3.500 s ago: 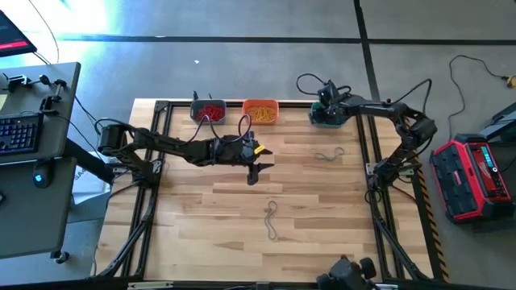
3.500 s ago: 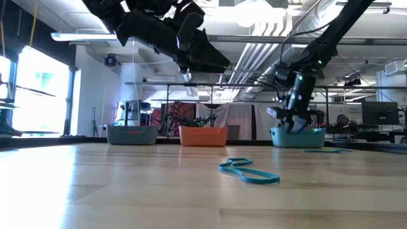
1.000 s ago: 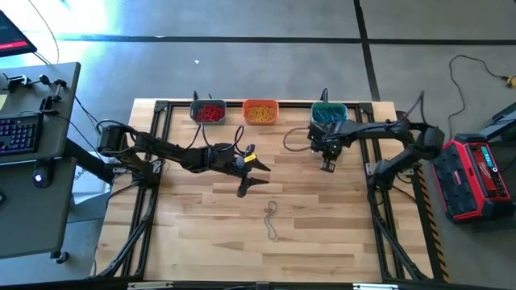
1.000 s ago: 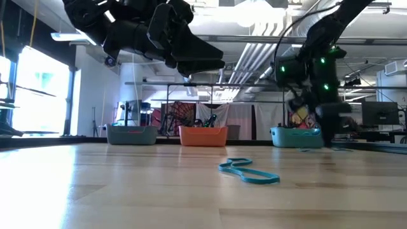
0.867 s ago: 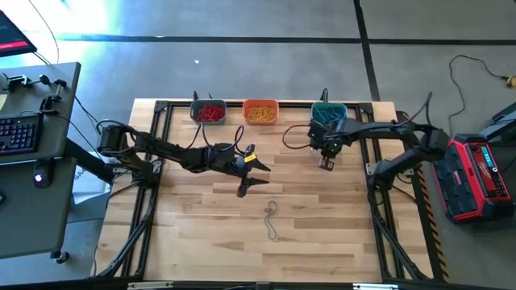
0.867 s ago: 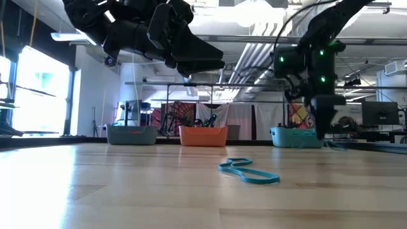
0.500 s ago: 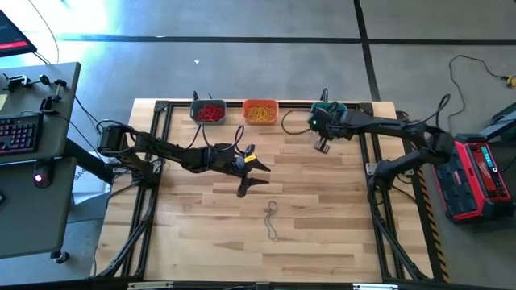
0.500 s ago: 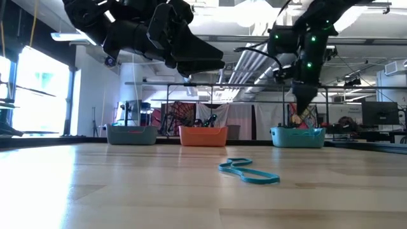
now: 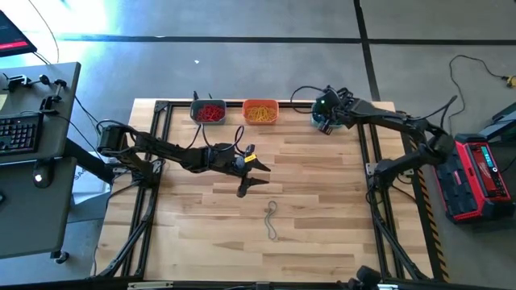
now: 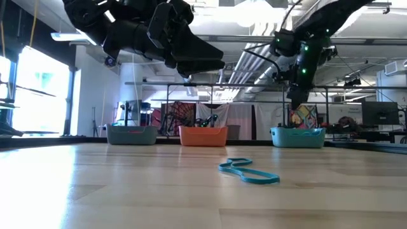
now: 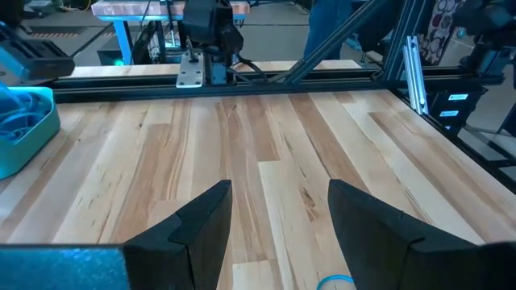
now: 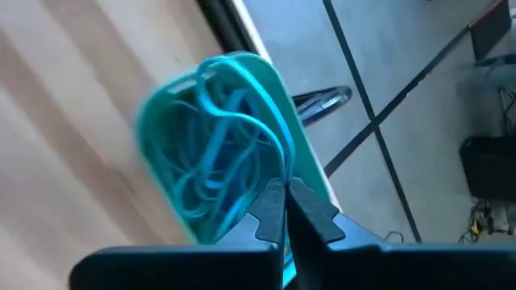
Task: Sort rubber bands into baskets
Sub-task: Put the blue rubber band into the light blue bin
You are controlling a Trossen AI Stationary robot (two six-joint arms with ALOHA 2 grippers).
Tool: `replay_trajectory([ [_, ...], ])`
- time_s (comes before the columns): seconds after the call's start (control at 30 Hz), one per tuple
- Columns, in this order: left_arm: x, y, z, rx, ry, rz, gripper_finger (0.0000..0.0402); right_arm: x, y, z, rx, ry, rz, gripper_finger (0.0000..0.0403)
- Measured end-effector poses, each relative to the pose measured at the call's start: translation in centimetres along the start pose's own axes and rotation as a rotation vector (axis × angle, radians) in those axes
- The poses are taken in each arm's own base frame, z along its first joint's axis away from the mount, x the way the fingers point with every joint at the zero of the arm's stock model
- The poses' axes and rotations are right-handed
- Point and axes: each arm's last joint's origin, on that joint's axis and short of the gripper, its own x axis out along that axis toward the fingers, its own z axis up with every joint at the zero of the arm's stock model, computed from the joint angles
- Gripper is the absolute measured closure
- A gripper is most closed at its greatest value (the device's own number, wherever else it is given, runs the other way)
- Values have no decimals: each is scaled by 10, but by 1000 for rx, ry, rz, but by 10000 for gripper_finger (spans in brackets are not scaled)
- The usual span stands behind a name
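Observation:
The dangling teal band [image 12: 250,121] is hanging inside the teal basket's rim, so the robot's right gripper should go on going down toward the basket's bands [image 12: 211,165] until its fingers are level with the basket's rim, and then let go.
Three baskets stand along the table's far edge: a grey-blue one [image 9: 208,110] with red bands, an orange one [image 9: 260,111] with yellow bands, and a teal one [image 10: 297,137] with teal bands. My right gripper [image 12: 286,211] hangs shut above the teal basket [image 12: 153,121], and a teal rubber band [image 12: 242,121] dangles from its tips. My left gripper [image 9: 256,173] waits open above the table's middle. Another teal rubber band [image 9: 272,219] lies flat on the wood nearer the front edge, also in the low view [image 10: 248,172]. My right gripper pinches one end of the teal band [image 12: 278,179] between its two fingertips. The fingers slant down from above. The band hangs slack below them, clear of the table, over the bands in the teal basket.
Black frame rails [image 9: 364,145] run along the table's sides and far edge [image 11: 242,76]. A black cable [image 9: 302,93] loops near the right arm. A red case [image 9: 476,177] stands on the floor at the right, and a desk with a keyboard [image 9: 20,133] at the left.
My right gripper has risen from the table and gone toward the far edge, ending above the teal basket, and has turned as it went. It has stayed shut.

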Motion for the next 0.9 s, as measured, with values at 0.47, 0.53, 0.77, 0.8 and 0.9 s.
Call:
replay_trajectory([
  [0.47, 0, -1, 0, 0, -1, -40, 202, 46, -3, -16, -28, 116, 40, 403],
  [0.53, 0, -3, 0, 1, -1, -45, 202, 53, 0, -14, -33, 125, 45, 403],
  [0.77, 1, -6, 0, 4, 0, -54, 202, 71, 8, -12, -21, 147, 43, 374],
  [0.8, 1, -6, 0, 3, 3, -54, 202, 71, 8, -11, -9, 145, 42, 361],
  [0.9, 1, -6, -1, 5, 10, -55, 202, 69, 7, -11, 18, 135, 36, 316],
])
